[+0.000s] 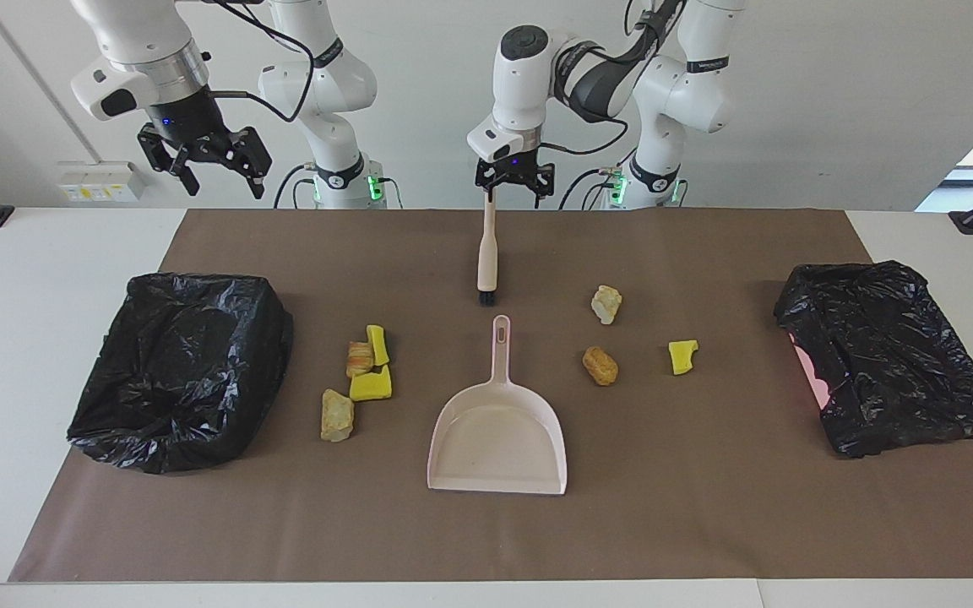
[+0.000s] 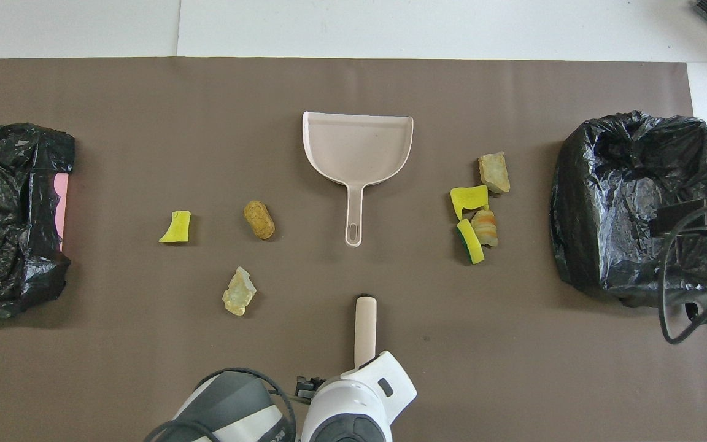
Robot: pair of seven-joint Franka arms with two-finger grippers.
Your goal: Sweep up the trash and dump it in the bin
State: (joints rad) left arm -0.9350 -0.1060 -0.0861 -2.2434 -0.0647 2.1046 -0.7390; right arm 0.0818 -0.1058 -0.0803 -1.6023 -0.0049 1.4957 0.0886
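The brush's thin handle end (image 1: 489, 216) points at my open left gripper, with its bristles (image 1: 487, 299) toward the dustpan. I should go on closer before the fingers close around that handle end.
The trash lies in two groups. Several yellow and tan scraps (image 1: 366, 365) (image 2: 480, 209) lie beside the black-lined bin (image 1: 178, 367) (image 2: 636, 202) toward the right arm's end. A cream chunk (image 1: 606, 304) (image 2: 239, 292), a brown chunk (image 1: 600, 366) (image 2: 259, 219) and a yellow piece (image 1: 682, 356) (image 2: 176, 226) lie toward the left arm's end. The cream brush (image 1: 486, 249) (image 2: 365, 325) lies at the middle, with the pink dustpan (image 1: 497, 439) (image 2: 358, 147) farther out. My left gripper (image 1: 513, 182) hangs open just over the brush handle's tip. My right gripper (image 1: 203, 165) waits raised and open.
A second black-bagged bin (image 1: 888, 355) (image 2: 10, 215) with a pink edge showing stands at the left arm's end. Everything rests on a brown mat (image 1: 706, 507). In the overhead view the left arm's wrist (image 2: 359, 411) covers the brush handle's near end.
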